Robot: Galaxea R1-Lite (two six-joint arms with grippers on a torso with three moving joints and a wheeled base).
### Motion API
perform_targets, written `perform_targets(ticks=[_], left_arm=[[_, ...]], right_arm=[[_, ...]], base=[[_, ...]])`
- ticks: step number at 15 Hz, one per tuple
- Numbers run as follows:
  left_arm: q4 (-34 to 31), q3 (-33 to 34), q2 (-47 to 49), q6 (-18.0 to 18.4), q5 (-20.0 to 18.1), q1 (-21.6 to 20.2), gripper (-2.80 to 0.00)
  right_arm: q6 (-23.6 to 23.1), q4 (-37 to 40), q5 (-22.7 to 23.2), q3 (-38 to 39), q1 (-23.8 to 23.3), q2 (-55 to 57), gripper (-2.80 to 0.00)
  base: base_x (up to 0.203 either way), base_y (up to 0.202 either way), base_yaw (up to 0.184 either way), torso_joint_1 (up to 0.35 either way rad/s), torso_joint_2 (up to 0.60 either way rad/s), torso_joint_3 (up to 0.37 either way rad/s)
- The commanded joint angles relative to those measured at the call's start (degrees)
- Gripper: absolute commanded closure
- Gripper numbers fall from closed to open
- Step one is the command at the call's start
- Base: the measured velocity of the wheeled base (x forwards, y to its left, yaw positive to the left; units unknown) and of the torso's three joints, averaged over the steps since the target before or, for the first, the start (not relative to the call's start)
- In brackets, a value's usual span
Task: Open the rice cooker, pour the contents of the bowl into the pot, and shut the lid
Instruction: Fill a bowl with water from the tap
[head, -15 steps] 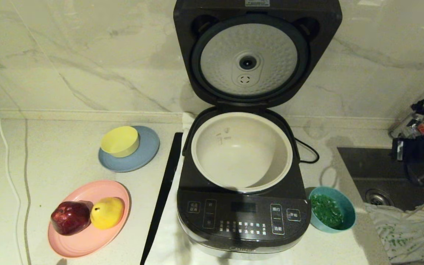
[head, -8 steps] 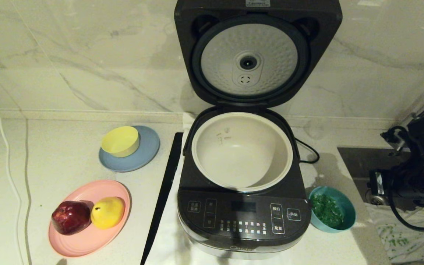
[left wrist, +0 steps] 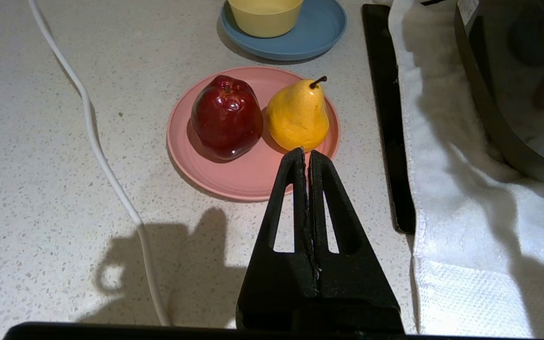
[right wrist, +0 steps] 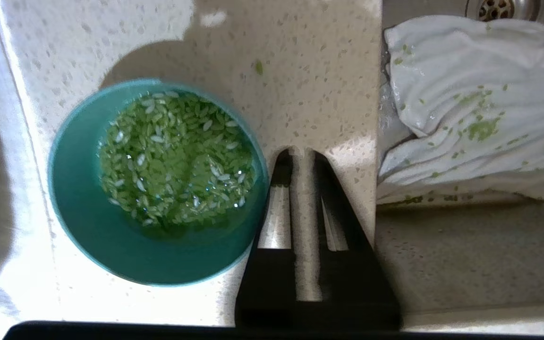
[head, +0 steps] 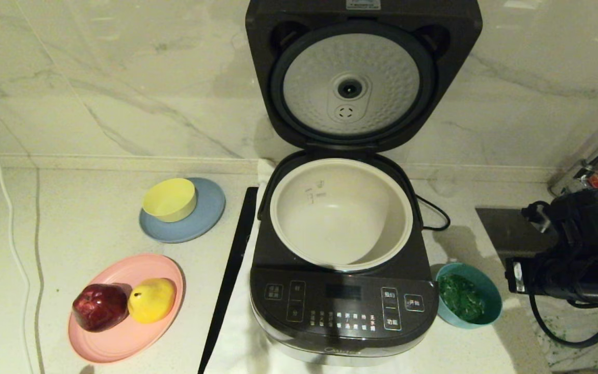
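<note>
My right gripper's gap aligns with the teal bowl's sink-side rim (head: 500, 297), standing free, so I'll keep opening and lowering until my fingers straddle the bowl's side (right wrist: 264, 164), then close.
The rice cooker (head: 340, 306) stands in the middle with its lid (head: 351, 83) raised, dimpled silver underside facing me. The cream-white pot (head: 340, 218) inside looks empty. The teal bowl (head: 469, 302) of green grains in liquid sits on the counter at the cooker's front right. In the right wrist view my right gripper (right wrist: 302, 153) hovers beside the bowl (right wrist: 111, 245), just off its rim, open by a narrow gap and holding nothing. My right arm (head: 563, 275) reaches in from the right. My left gripper (left wrist: 306, 151) is shut and empty, parked over the counter near the pink plate.
A pink plate (head: 122, 343) with a red apple (head: 100, 306) and yellow pear (head: 152, 299) lies front left. A yellow bowl (head: 169, 199) on a grey-blue plate (head: 205, 218) sits behind it. A black strip (head: 229, 275) runs along the cooker's left. The sink (head: 506, 228) with a white cloth (right wrist: 480, 108) is right.
My right arm has swung from the back right over the sink forward and left, ending close to the teal bowl. Nothing else has moved.
</note>
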State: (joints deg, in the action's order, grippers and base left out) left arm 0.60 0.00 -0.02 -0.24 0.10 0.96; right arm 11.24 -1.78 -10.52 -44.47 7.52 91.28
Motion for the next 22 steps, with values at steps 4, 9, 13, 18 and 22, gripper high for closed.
perform_targets(ticks=[4, 9, 13, 18, 22], left_arm=[[0.02, 0.18, 0.02, 0.05, -0.01, 0.0, 0.0], [0.02, 0.18, -0.06, 0.04, -0.01, 0.0, 0.0], [0.02, 0.18, 0.02, -0.02, -0.01, 0.0, 0.0], [0.02, 0.18, 0.0, 0.01, -0.01, 0.0, 0.0], [0.02, 0.18, -0.06, 0.07, -0.01, 0.0, 0.0]], right_arm=[[0.14, -0.19, -0.03, 1.35, 0.22, 1.72, -2.8], [1.49, -2.59, -0.03, 1.24, -0.07, 4.47, -2.8], [1.59, -2.89, -0.03, 0.7, -0.13, 5.85, -2.8], [1.59, -6.99, -0.2, 1.3, -0.83, 9.36, -2.8], [1.68, -9.03, -0.21, 1.23, -1.63, 11.11, -2.8]], base=[[0.0, 0.0, 0.0, 0.0, 0.0, 0.0], [0.0, 0.0, 0.0, 0.0, 0.0, 0.0], [0.0, 0.0, 0.0, 0.0, 0.0, 0.0], [0.0, 0.0, 0.0, 0.0, 0.0, 0.0], [0.0, 0.0, 0.0, 0.0, 0.0, 0.0]])
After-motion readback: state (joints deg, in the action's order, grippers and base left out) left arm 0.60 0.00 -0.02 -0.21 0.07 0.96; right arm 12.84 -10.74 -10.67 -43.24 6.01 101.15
